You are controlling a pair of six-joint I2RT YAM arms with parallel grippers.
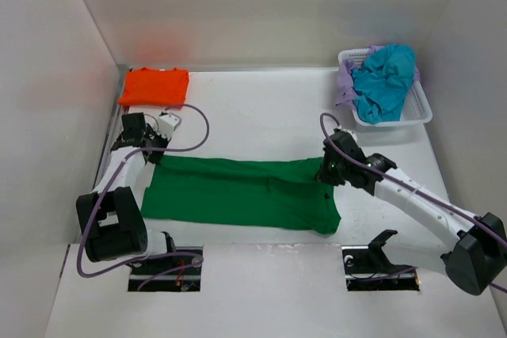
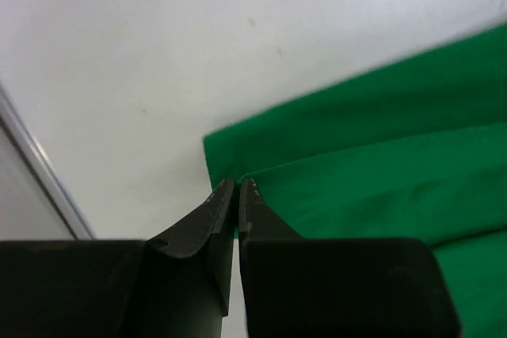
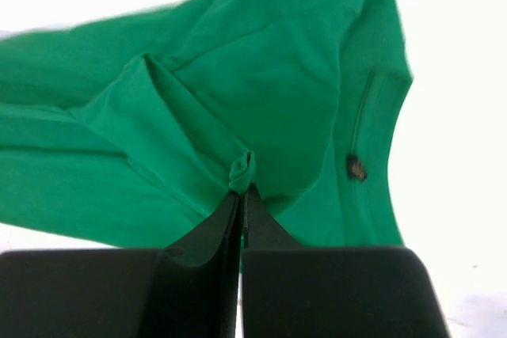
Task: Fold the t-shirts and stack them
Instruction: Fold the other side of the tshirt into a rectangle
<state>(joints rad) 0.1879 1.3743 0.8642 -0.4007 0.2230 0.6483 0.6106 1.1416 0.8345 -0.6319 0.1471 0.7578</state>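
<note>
The green flap (image 3: pixel 170 120) in the robot's right gripper reaches inward over the dark green t-shirt's body (image 1: pixel 305 199), so the robot should keep lowering until the flap rests there and then let go.
The dark green t-shirt (image 1: pixel 238 191) lies spread flat across the table's middle, folded lengthwise. My left gripper (image 1: pixel 156 156) is at its far left corner. In the left wrist view its jaws (image 2: pixel 238 183) are shut, pinching the corner of the green cloth's (image 2: pixel 380 156) upper layer. My right gripper (image 1: pixel 326 176) is at the shirt's right end near the collar. It (image 3: pixel 242 187) is shut on a small bunch of green fabric (image 3: pixel 261 77) that pokes out past its tips. The orange t-shirt (image 1: pixel 154 87) lies folded at the back left.
A white lattice basket (image 1: pixel 392 120) stands at the back right with the teal t-shirt (image 1: pixel 386 81) and the lavender t-shirt (image 1: pixel 344 85) heaped in it. White walls close in the table on the left, back and right.
</note>
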